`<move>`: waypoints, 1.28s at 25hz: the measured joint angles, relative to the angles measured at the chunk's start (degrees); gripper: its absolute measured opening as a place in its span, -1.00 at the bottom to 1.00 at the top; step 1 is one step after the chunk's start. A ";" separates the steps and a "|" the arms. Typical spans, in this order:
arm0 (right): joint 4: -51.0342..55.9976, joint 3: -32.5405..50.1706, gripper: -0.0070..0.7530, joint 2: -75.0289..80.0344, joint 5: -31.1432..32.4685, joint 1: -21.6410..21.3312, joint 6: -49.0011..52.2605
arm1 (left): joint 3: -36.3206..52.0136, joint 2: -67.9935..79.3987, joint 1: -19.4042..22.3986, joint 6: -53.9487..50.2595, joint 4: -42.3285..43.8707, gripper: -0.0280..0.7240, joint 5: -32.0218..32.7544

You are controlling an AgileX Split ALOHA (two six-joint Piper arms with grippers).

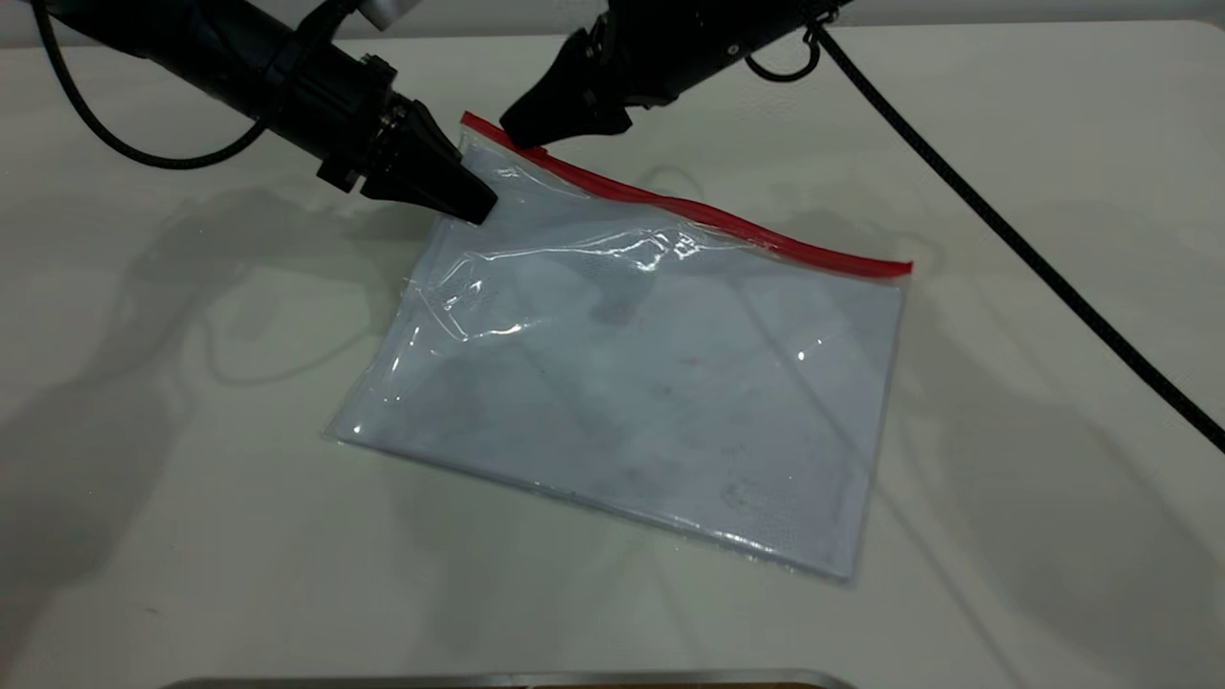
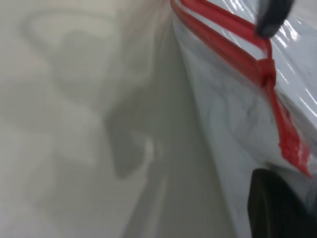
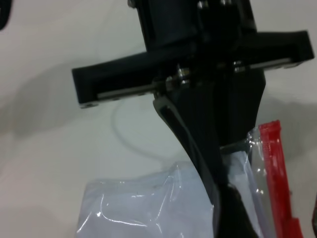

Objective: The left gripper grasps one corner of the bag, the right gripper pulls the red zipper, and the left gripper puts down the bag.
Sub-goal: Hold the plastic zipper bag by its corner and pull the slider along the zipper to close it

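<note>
I should keep the bag's corner [image 1: 471,136] still with my left gripper, because my right gripper's fingers are next to the red slider [image 2: 266,72]. I should keep it still while my right gripper closes on the slider.
The clear bag [image 1: 651,383] with white sheets inside lies on the table, its far-left part raised. The red zipper [image 1: 708,212] runs along its far edge. My left gripper [image 1: 478,209] is shut on the bag's plastic just below the corner [image 1: 471,124] where the red strip ends. The right wrist view shows its fingers [image 3: 218,163] clamped beside the red strip [image 3: 272,168]. My right gripper [image 1: 517,134] sits at the zipper near that corner, tips apart, one on each side of the red strip. In the left wrist view its tip [image 2: 272,20] is just beside the small red slider [image 2: 267,74].
The white table [image 1: 191,478] surrounds the bag. The right arm's long black cable [image 1: 1005,230] crosses the table at the right. The left arm's thin cable [image 1: 115,144] hangs at the far left. A metal edge [image 1: 507,679] lies at the near border.
</note>
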 joint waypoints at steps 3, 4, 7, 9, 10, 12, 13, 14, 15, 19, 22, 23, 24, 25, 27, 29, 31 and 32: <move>0.30 0.00 0.16 0.36 0.00 0.00 -0.76 | 0.00 -0.01 -0.13 0.83 0.05 -0.78 0.06; 0.31 0.00 0.15 0.46 0.00 0.00 -0.92 | 0.00 -0.01 -0.13 1.04 0.05 -0.78 0.06; 0.46 0.00 0.14 0.65 -0.17 -0.05 -1.04 | 0.00 -0.01 -0.13 1.22 0.05 -0.78 0.06; 0.46 0.00 0.14 0.83 -0.29 -0.05 -1.04 | 0.00 -0.01 -0.15 1.27 0.10 -0.78 0.06; 0.51 -0.07 0.14 0.96 -0.34 -0.05 -1.04 | 0.00 -0.01 -0.15 1.27 0.10 -0.78 0.06; 0.92 -0.06 0.14 1.38 -0.63 -0.05 -1.18 | 0.00 -0.01 -0.20 1.27 0.10 -0.78 0.06; 0.97 -0.06 0.14 1.64 -1.15 -0.05 -1.20 | 0.00 -0.01 -0.20 1.33 0.10 -0.78 0.06; 1.09 -0.06 0.14 1.85 -1.70 -0.05 -1.20 | 0.00 -0.01 -0.20 1.39 0.10 -0.78 0.06; 1.30 -0.06 0.14 2.04 -2.06 -0.05 -1.25 | 0.00 -0.01 -0.20 1.44 0.10 -0.78 0.06; 1.51 -0.06 0.14 2.51 -2.39 -0.05 -1.25 | 0.00 -0.01 -0.20 1.44 0.10 -0.78 0.06; 2.11 -0.06 0.09 2.51 -2.39 -0.05 -1.56 | 0.00 -0.01 -0.20 1.44 0.10 -0.78 0.06; 2.23 -0.06 0.06 2.51 -2.34 -0.05 -1.85 | 0.00 -0.01 -0.20 1.44 0.10 -0.78 0.06; 2.40 -0.06 0.00 2.51 -2.15 -0.05 -2.34 | 0.00 -0.01 -0.20 1.44 0.16 -0.78 0.06; 2.76 -0.06 -0.07 2.51 -2.00 -0.05 -2.74 | 0.00 -0.01 -0.20 1.44 0.16 -0.78 0.06; 3.48 -0.06 -0.22 2.51 -1.54 -0.05 -3.43 | 0.00 -0.01 -0.20 1.44 0.16 -0.78 -0.20; 3.75 -0.06 -0.42 2.51 -1.34 -0.05 -3.72 | 0.00 -0.01 -0.20 1.44 0.16 -0.78 -0.47; 3.82 -0.06 -0.61 2.51 -1.34 -0.05 -3.77 | 0.00 -0.01 -0.20 1.44 0.16 -0.78 -0.53; 3.82 -0.06 -0.72 2.51 -1.34 -0.05 -3.77 | 0.00 -0.01 -0.20 1.44 0.16 -0.78 -0.53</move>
